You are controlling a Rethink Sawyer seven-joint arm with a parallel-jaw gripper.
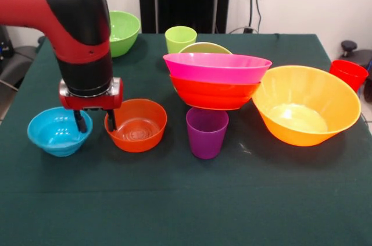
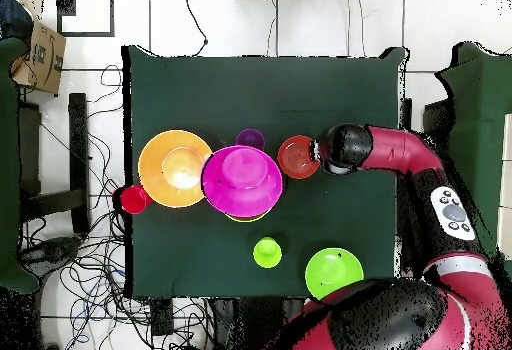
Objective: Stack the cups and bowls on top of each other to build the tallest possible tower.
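Note:
My gripper has one finger (image 1: 80,121) inside the blue bowl's near rim, so I expect the small blue bowl (image 1: 60,132) to tip onto its side when I close the gripper.
My gripper (image 1: 95,120) hangs low and open between the small blue bowl (image 1: 55,132) and the small orange-red bowl (image 1: 138,127). One finger (image 1: 80,121) is at the blue bowl's rim and the other at the orange-red bowl's rim. The pink bowl (image 1: 216,67) sits on the red-orange bowl (image 1: 214,95), with a lime green bowl (image 1: 204,47) showing behind them. In front stands the purple cup (image 1: 206,133). The big orange bowl (image 1: 305,106), red cup (image 1: 349,74), lime green cup (image 1: 180,38) and another green bowl (image 1: 123,32) stand apart. Overhead, my arm (image 2: 400,151) hides the blue bowl.
Everything stands on a dark green cloth-covered table (image 1: 174,211). The red cup is at the table's edge. In the overhead view, cables and a cardboard box (image 2: 40,58) lie on the floor beside the table.

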